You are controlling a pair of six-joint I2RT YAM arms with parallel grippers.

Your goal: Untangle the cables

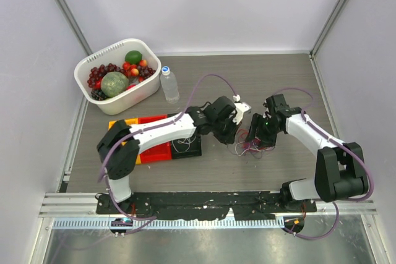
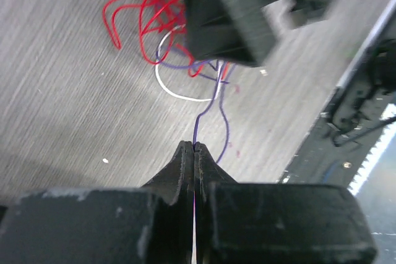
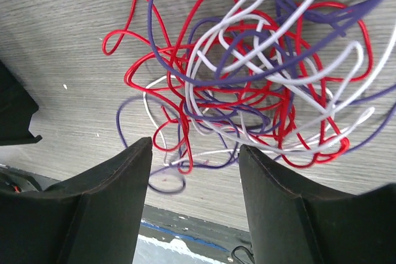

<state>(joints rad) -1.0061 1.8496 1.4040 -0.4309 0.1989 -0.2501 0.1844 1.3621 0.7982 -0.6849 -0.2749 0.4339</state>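
My left gripper is holding the purple cable, which runs into the tangle (image 2: 218,69), so it should lift the cable high and clear before it puts the cable down in the orange tray (image 1: 130,121).
The cables (image 3: 260,78) lie as one tangle of thin red, white and purple loops on the grey table; from above the tangle (image 1: 247,148) sits between the two grippers. My left gripper (image 2: 194,145) is shut on a single purple cable (image 2: 207,106) that runs from its tips up into the tangle. Seen from above, the left gripper (image 1: 233,138) is just left of the tangle. My right gripper (image 3: 195,149) stands open just above the near edge of the tangle, with nothing between its fingers. In the top view the right gripper (image 1: 257,135) hangs right over the cables.
A white basket (image 1: 133,98) of fruit stands at the back left, with a water bottle (image 1: 169,85) beside it. Red, orange and black trays (image 1: 154,146) lie under the left arm. The black base rail (image 1: 204,201) runs along the near edge.
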